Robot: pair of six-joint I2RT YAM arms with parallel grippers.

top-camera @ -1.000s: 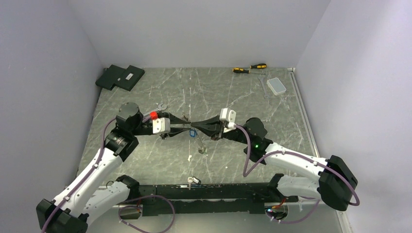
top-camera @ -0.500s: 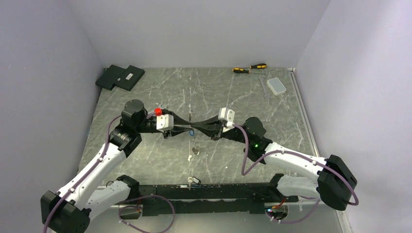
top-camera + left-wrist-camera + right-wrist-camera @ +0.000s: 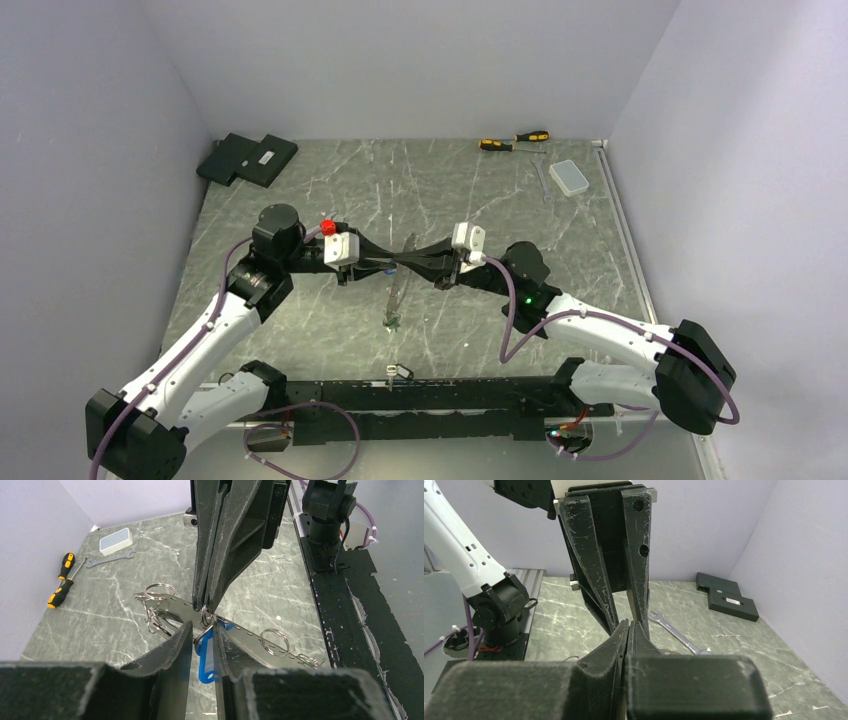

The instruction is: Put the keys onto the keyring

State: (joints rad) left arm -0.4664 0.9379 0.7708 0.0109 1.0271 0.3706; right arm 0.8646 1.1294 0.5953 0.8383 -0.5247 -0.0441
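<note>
Next, my left gripper should close on the small wire ring (image 3: 205,617) before my right gripper lets go of it, because only my right gripper is holding that ring now.
My left gripper (image 3: 202,627) and right gripper (image 3: 205,609) meet tip to tip above the middle of the table. The blue key (image 3: 205,652), a blue plastic tag, stands upright between the left fingers, which close on it. My right gripper (image 3: 407,263) is shut, and its tips pinch a small wire ring on the keyring (image 3: 250,632). The keyring is a long silvery band carrying several split rings. In the top view it (image 3: 398,290) slants down toward the near table. The green key (image 3: 392,322) hangs at its lower end.
Two yellow-and-black screwdrivers (image 3: 513,141), a white box (image 3: 570,177) and a silver wrench (image 3: 109,560) lie at the back right. Black boxes (image 3: 247,158) sit at the back left. Another wrench (image 3: 676,632) lies beneath the left arm.
My left arm has shifted right, closing in on the right gripper, and its jaws have narrowed slightly. The keyring band now shows stretched out, and the green key has swung left.
</note>
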